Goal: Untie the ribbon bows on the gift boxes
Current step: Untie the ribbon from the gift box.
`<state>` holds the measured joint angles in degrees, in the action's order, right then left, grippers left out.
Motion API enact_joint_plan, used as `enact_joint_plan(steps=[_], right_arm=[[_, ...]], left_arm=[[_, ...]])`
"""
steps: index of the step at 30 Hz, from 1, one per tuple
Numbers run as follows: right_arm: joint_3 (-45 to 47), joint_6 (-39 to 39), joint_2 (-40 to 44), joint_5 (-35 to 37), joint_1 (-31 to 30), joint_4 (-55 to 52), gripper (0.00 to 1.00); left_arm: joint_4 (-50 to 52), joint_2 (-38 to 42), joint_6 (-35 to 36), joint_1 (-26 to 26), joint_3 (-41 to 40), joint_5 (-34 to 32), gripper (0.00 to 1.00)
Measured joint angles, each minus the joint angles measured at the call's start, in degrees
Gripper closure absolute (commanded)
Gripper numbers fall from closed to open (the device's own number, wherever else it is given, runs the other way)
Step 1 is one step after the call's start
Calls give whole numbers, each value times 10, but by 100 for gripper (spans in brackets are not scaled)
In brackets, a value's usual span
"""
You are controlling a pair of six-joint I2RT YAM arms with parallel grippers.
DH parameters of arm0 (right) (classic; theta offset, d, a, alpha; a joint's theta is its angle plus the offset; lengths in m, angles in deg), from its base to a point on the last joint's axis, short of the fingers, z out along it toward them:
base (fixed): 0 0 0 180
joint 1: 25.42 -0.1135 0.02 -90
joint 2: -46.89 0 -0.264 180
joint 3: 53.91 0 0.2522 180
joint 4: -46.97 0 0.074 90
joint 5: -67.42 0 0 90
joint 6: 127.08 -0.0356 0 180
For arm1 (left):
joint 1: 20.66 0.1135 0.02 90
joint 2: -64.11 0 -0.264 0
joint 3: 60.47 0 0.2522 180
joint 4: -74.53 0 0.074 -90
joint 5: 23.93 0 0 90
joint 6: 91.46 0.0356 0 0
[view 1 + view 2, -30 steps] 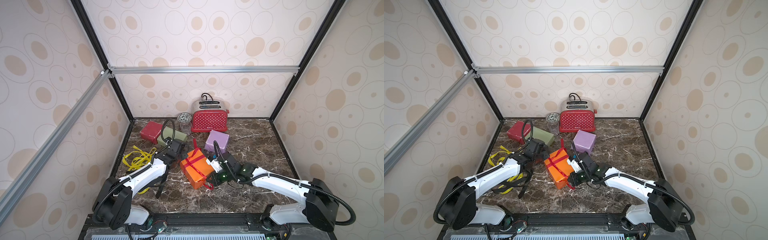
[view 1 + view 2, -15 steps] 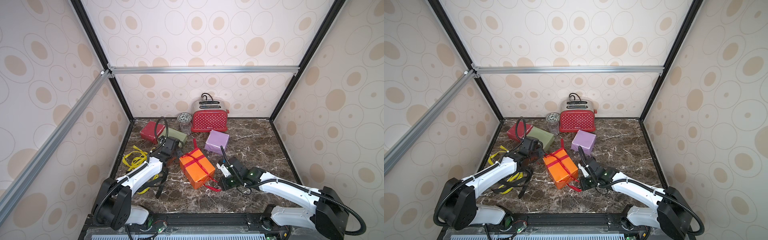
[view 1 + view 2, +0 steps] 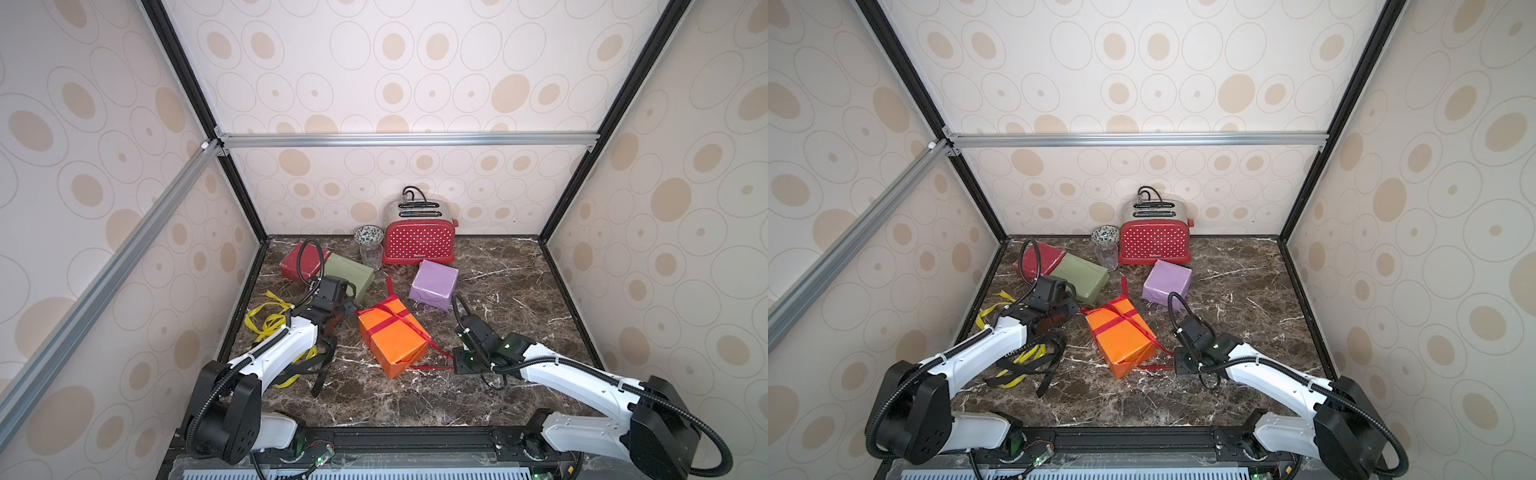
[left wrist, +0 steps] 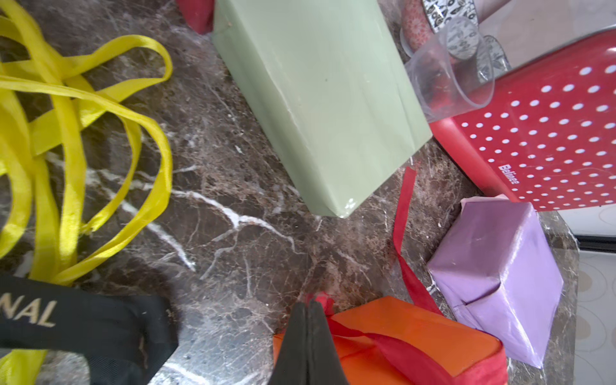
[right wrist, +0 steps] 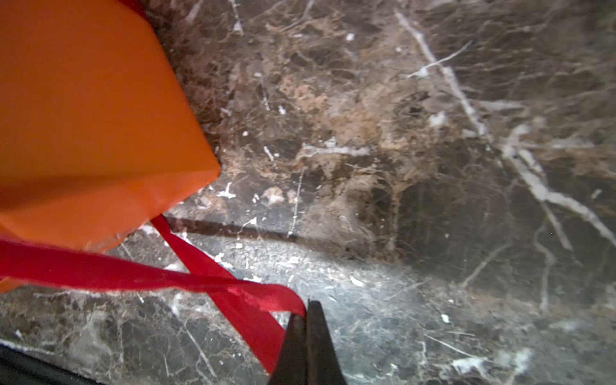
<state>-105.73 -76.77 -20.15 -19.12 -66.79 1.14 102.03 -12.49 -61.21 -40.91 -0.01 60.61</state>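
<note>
The red ribbon [image 3: 432,367] stretches clear from the orange box to my right gripper. I go on pulling it away until I let go of it next to the box [image 3: 441,381].
An orange gift box [image 3: 395,345] lies mid-table with a red ribbon [image 3: 392,316] still crossed over its top. At the box's far left corner my left gripper [image 4: 309,304] is shut on one end of that ribbon [image 4: 400,350]. My right gripper [image 5: 305,310] is shut on the other end [image 5: 233,290], stretched low over the table right of the box in both top views [image 3: 455,365] [image 3: 1177,365]. The lilac box [image 3: 434,284], olive green box [image 3: 353,272] and dark red box [image 3: 297,259] are bare. Loose yellow ribbons [image 3: 268,322] and a black ribbon [image 3: 320,374] lie at the left.
A red white-dotted toaster [image 3: 417,245] stands at the back wall, with a clear glass [image 3: 371,253] and a patterned bowl [image 3: 368,235] beside it. Enclosure walls close in the marble table [image 3: 519,299] on three sides.
My right gripper has drawn away from the orange box toward the front right, pulling its end of the red ribbon out long. My left gripper has shifted slightly left, still on its end.
</note>
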Motion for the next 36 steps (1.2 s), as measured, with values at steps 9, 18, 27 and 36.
enact_joint_plan(steps=[9, 18, 27, 36], right_arm=[[12, -28, 0, 1, 19, 2, 100], [12, -36, -50, -11, 19, 5, 99], [12, -51, -81, -18, 21, 15, 98], [12, -65, -97, -24, 24, 21, 89]], left_arm=[[-9, 19, -5, 6, -30, 0, 100], [-12, 19, -11, 6, -60, -8, 98], [-6, 32, -5, 8, -76, -32, 98], [15, 39, 7, 16, -84, -54, 88]])
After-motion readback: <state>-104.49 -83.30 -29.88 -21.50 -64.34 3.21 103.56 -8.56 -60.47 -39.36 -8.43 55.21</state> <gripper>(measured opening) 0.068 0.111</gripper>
